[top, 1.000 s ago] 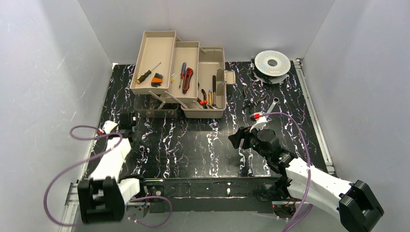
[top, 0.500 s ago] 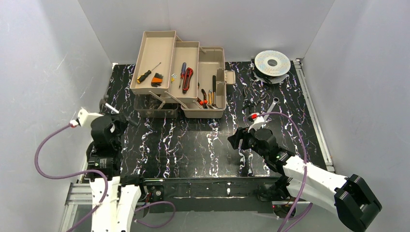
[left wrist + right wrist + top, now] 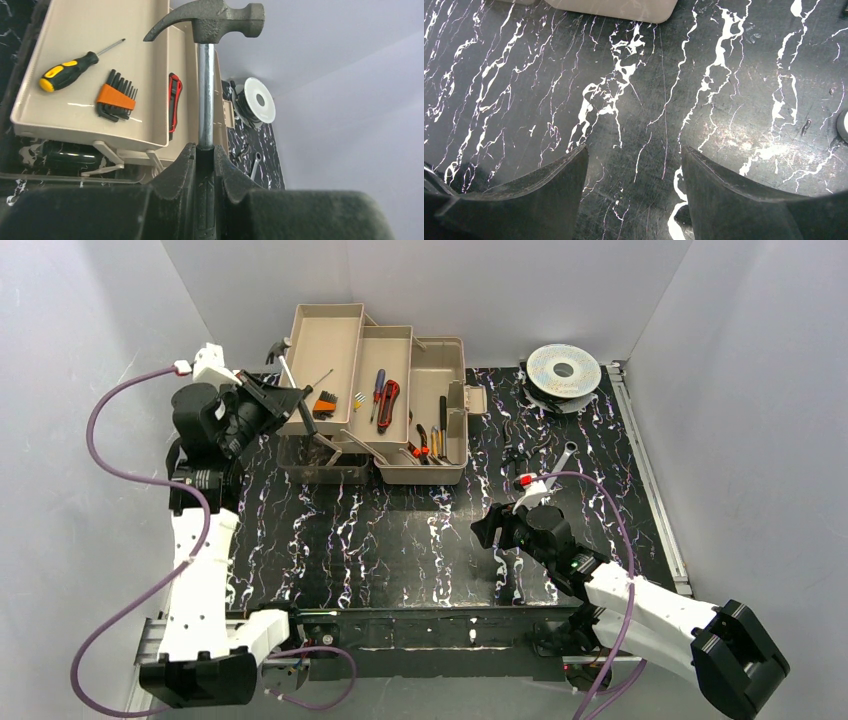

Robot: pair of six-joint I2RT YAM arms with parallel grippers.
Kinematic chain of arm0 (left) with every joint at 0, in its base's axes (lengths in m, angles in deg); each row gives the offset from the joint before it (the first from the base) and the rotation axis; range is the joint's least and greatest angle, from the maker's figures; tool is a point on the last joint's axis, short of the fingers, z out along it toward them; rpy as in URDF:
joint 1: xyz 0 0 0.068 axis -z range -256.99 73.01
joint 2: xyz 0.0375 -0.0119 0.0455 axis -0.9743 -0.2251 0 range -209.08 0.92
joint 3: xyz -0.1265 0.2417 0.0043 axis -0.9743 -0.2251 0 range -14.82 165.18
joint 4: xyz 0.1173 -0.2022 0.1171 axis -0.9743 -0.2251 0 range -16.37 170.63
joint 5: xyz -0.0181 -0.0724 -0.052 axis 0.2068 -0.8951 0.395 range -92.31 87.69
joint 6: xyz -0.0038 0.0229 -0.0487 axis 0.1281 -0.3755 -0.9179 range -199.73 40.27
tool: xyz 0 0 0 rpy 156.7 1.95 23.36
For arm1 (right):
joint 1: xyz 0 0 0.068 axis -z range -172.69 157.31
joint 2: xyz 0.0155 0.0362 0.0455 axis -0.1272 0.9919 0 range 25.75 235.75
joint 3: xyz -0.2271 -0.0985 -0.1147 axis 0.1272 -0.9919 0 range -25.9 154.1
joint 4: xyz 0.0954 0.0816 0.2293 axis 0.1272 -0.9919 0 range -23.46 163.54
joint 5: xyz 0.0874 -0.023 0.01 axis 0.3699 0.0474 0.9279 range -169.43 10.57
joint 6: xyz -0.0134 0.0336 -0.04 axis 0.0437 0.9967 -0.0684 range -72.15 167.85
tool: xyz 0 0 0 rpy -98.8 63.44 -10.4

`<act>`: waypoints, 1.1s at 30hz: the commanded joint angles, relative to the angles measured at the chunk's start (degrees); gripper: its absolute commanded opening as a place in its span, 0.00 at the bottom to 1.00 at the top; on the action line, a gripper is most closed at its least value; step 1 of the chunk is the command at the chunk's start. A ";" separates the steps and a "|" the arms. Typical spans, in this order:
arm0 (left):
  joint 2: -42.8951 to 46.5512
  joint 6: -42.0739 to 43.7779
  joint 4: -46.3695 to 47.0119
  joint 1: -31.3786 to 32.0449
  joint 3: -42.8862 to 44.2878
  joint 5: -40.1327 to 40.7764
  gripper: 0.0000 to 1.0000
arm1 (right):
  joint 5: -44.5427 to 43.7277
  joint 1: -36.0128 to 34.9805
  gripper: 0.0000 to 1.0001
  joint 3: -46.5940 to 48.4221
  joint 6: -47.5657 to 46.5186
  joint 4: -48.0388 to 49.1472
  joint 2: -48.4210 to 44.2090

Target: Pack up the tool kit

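Note:
My left gripper is holding the hammer (image 3: 205, 95), which points along the hex keys' tray, and the tray's far half is free. The gripper should keep going over that space (image 3: 328, 345) and let go of the hammer there.
The beige toolbox (image 3: 325, 340) stands open at the back of the table with its trays folded out to the left. My left gripper (image 3: 268, 395) is shut on the black handle of a steel hammer (image 3: 280, 355) and holds it in the air at the left tray's near-left edge. In the left wrist view the hammer (image 3: 205, 90) points up from my gripper (image 3: 205, 155), above the tray (image 3: 100, 40). That tray holds a yellow-black screwdriver (image 3: 70, 72) and orange hex keys (image 3: 117, 95). My right gripper (image 3: 490, 530) is open and empty, low over the bare table (image 3: 634, 160).
A red knife (image 3: 388, 405), a screwdriver (image 3: 378, 388) and pliers (image 3: 425, 440) lie in the other trays. A wrench (image 3: 563, 457) and black pliers (image 3: 515, 455) lie on the table right of the box. A silver spool (image 3: 563, 370) sits at the back right.
My left arm has risen from low at the table's left side and swung back toward the toolbox with the hammer in its grip. The right arm has hardly moved.

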 commanded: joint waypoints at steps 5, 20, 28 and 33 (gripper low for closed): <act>-11.66 7.22 -2.38 0.91 12.10 -3.78 0.00 | -0.69 0.03 0.75 2.57 -0.50 3.55 1.68; -53.97 20.42 -20.14 1.89 51.11 4.50 0.00 | -1.54 0.03 0.76 1.83 -0.60 3.33 0.37; -64.49 17.23 -18.44 1.87 58.34 6.28 0.39 | -0.69 0.03 0.75 2.44 -0.07 3.59 1.89; -62.15 13.10 -16.55 1.83 56.95 1.49 0.95 | -0.20 0.03 0.75 3.11 -0.02 3.00 2.89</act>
